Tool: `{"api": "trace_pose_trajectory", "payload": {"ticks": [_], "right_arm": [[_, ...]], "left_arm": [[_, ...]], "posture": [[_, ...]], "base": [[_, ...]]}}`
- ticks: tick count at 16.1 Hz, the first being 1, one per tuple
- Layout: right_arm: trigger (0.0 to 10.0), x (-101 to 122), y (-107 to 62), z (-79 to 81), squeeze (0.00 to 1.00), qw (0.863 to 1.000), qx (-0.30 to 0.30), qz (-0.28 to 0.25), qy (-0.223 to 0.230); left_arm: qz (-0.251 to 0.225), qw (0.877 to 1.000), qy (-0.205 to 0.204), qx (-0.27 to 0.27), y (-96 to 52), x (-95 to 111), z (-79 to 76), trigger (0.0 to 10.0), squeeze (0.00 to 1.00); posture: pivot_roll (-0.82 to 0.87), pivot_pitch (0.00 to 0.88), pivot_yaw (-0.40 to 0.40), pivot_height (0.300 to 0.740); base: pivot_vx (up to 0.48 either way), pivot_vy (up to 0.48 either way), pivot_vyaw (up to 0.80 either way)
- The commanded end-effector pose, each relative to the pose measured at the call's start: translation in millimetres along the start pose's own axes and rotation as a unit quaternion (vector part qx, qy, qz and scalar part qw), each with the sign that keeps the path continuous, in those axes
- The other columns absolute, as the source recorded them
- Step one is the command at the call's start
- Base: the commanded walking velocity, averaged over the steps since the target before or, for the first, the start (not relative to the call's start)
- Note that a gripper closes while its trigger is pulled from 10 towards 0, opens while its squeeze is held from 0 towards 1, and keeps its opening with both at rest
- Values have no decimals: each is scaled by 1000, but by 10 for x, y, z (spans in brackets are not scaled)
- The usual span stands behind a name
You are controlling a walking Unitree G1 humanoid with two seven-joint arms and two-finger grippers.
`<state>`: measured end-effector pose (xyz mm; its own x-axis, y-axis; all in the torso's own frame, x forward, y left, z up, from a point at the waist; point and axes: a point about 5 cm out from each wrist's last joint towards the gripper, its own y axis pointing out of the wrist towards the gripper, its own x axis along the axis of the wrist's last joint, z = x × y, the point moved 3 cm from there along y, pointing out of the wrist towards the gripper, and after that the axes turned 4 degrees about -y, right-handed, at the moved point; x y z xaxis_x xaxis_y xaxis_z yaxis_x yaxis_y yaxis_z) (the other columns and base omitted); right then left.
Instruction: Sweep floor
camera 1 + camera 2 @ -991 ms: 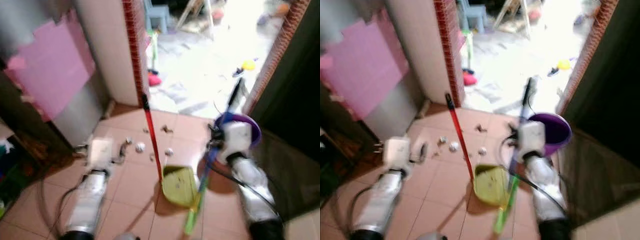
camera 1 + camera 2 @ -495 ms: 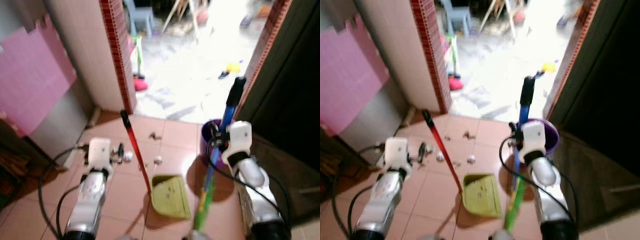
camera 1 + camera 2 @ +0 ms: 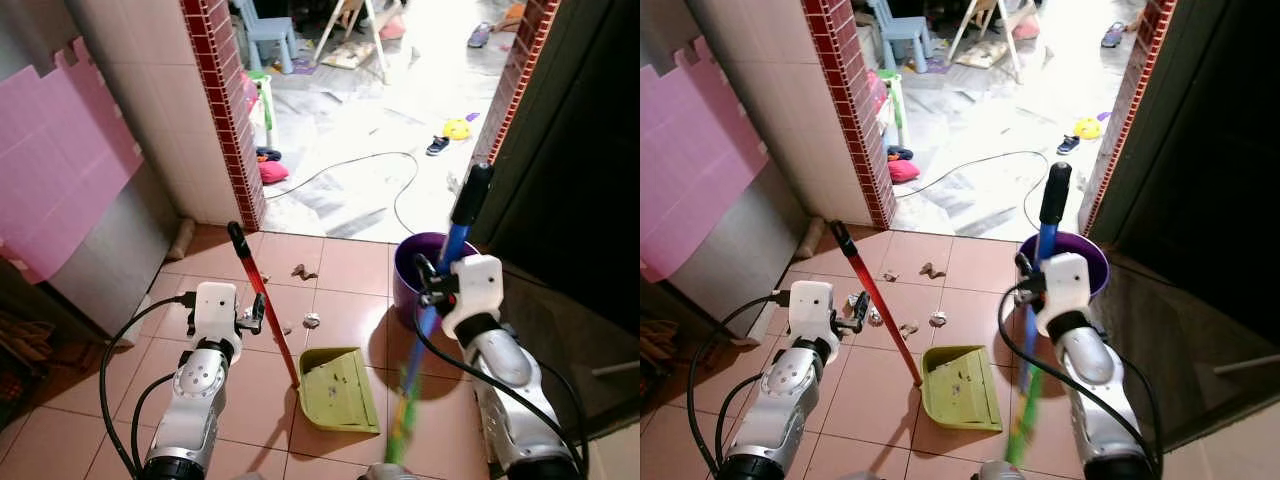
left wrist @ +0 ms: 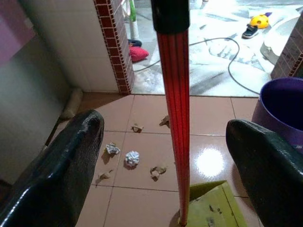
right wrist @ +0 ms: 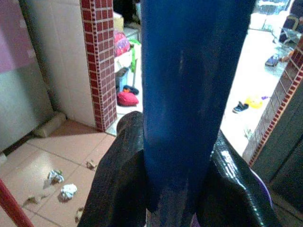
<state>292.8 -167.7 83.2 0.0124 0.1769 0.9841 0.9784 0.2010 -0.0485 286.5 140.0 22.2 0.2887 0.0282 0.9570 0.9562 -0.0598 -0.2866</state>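
Observation:
The red handle goes straight into the green dustpan's rim [image 3: 297, 384]. The green dustpan will come along with its tray facing up when I move the handle.
A green dustpan [image 3: 335, 390] lies on the tiled floor, its long red handle [image 3: 262, 300] leaning up to the left. My left gripper [image 3: 255, 313] is open, and in the left wrist view the red handle [image 4: 173, 118] stands between its spread fingers [image 4: 71, 161] without touching them. My right gripper [image 3: 428, 290] is shut on the blue shaft of a broom [image 5: 182, 94], which turns green lower down [image 3: 405, 420]. Crumpled paper scraps [image 3: 311, 321] lie on the tiles beyond the dustpan, with more scraps [image 4: 132, 158] near the wall.
A purple bucket [image 3: 410, 265] stands by the dark door on the right. A red brick pillar [image 3: 222, 110] and a pink-panelled wall [image 3: 60, 170] close the left side. Beyond the threshold lie a cable [image 3: 370, 160], shoes [image 3: 437, 146] and a blue chair [image 3: 268, 30].
The camera has shifted and the picture has sharpened. My left gripper has come up to the red handle, which now stands between its fingers. The right gripper keeps hold of the broom.

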Motion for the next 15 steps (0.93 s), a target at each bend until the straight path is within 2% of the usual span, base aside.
{"api": "trace_pose_trajectory", "payload": {"ticks": [1, 8, 11, 15], "right_arm": [[10000, 182, 9, 20, 0, 999, 1, -34, 1], [10000, 173, -203, -20, 0, 1000, -6, -17, -2], [10000, 248, -330, 71, 0, 999, 12, -16, 29], [10000, 333, -458, 188, 0, 998, 29, -16, 44]], "left_arm": [[-6, 1000, -10, -9, 34, 33, 6, 10000, 0], [-15, 1000, -3, -4, 156, 80, 28, 10000, 0], [-17, 1000, 4, -10, 175, 63, 12, 10000, 0], [-20, 1000, 5, -9, 204, 65, 33, 10000, 0]], "posture": [[-190, 0, 73, 740], [-227, 46, 73, 740], [-237, 81, 70, 740], [-253, 111, 69, 740]], "base": [[0, 0, 0], [0, 0, 0], [0, 0, 0], [0, 0, 0]]}}
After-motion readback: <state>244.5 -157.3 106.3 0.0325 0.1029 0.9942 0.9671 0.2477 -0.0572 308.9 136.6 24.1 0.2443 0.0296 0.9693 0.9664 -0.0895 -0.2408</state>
